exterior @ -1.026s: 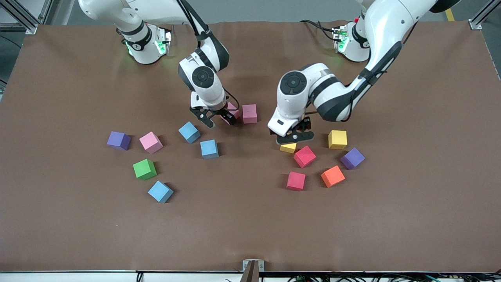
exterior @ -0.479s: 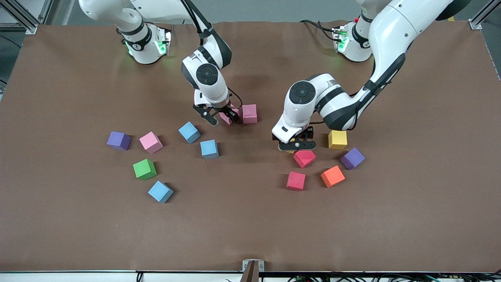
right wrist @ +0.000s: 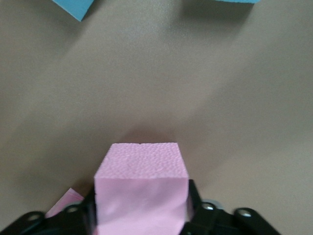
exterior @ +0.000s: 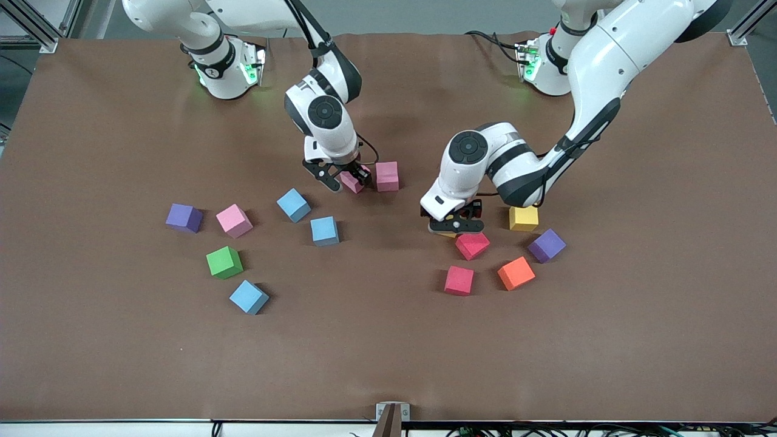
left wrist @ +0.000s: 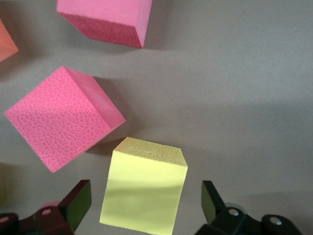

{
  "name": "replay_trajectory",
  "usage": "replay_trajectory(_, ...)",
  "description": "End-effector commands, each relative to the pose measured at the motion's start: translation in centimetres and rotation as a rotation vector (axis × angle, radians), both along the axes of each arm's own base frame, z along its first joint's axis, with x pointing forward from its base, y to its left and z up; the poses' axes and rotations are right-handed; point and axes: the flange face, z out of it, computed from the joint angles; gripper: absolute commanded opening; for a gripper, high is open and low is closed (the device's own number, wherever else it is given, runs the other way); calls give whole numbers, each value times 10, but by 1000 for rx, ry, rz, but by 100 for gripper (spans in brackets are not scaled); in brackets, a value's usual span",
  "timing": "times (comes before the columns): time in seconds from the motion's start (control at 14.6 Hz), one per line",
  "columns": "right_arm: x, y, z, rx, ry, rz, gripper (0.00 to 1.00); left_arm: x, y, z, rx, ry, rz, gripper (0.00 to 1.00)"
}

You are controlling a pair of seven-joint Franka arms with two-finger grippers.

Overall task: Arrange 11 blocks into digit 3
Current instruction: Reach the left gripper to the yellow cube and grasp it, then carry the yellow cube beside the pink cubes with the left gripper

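The held pink block [exterior: 351, 182] and the second pink block [exterior: 387, 177] have a finger between them, so my right gripper should move back and turn before it slides the blocks together.
My right gripper [exterior: 345, 179] is shut on a pink block [exterior: 351, 182], low at the table beside a second pink block [exterior: 386, 176]. In the right wrist view the held pink block [right wrist: 141, 176] fills the gripper [right wrist: 142, 210]. My left gripper [exterior: 455, 227] is open, lowered around a yellow block [left wrist: 144, 188] that sits between its fingers [left wrist: 78, 203] without contact; this block is almost hidden in the front view. A red block [exterior: 472, 244] lies close by and also shows in the left wrist view [left wrist: 58, 117].
Toward the left arm's end lie a second yellow block [exterior: 523, 218], a purple block [exterior: 546, 245], an orange block [exterior: 516, 273] and a red block [exterior: 459, 280]. Toward the right arm's end lie light blue blocks [exterior: 294, 204] [exterior: 324, 230] [exterior: 249, 297], a pink [exterior: 234, 220], a green [exterior: 224, 262] and a purple block [exterior: 184, 217].
My right gripper has closed on the pink block. My left gripper has come down over the yellow block, which now sits between its open fingers.
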Motion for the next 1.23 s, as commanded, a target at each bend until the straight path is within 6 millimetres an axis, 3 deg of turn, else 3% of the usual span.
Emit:
replay_trajectory(0.0,1,-2,-1,-2,14,-26,20,-2,4,-4,-3,-37,-43,99)
replay_trajectory(0.07,1,-5,-1,-7,21,-36,6,-1,5,-4,-3,-38,-43,99)
replay_trajectory(0.21,7,-13,1,-24,39,-96,0,-2,4,-5,-3,-36,-46,96)
replay_trajectory(0.48,32,-41,17,-34,37,-232,0,-4,3,-12,-5,-21,-44,87)
replay_trajectory(0.82,51,-63,21,-54,36,-416,0,-1,5,-16,-5,-17,4,44)
replay_trajectory(1.16,56,-84,56,-63,61,-596,0,-1,-1,-3,-23,-24,323,41)
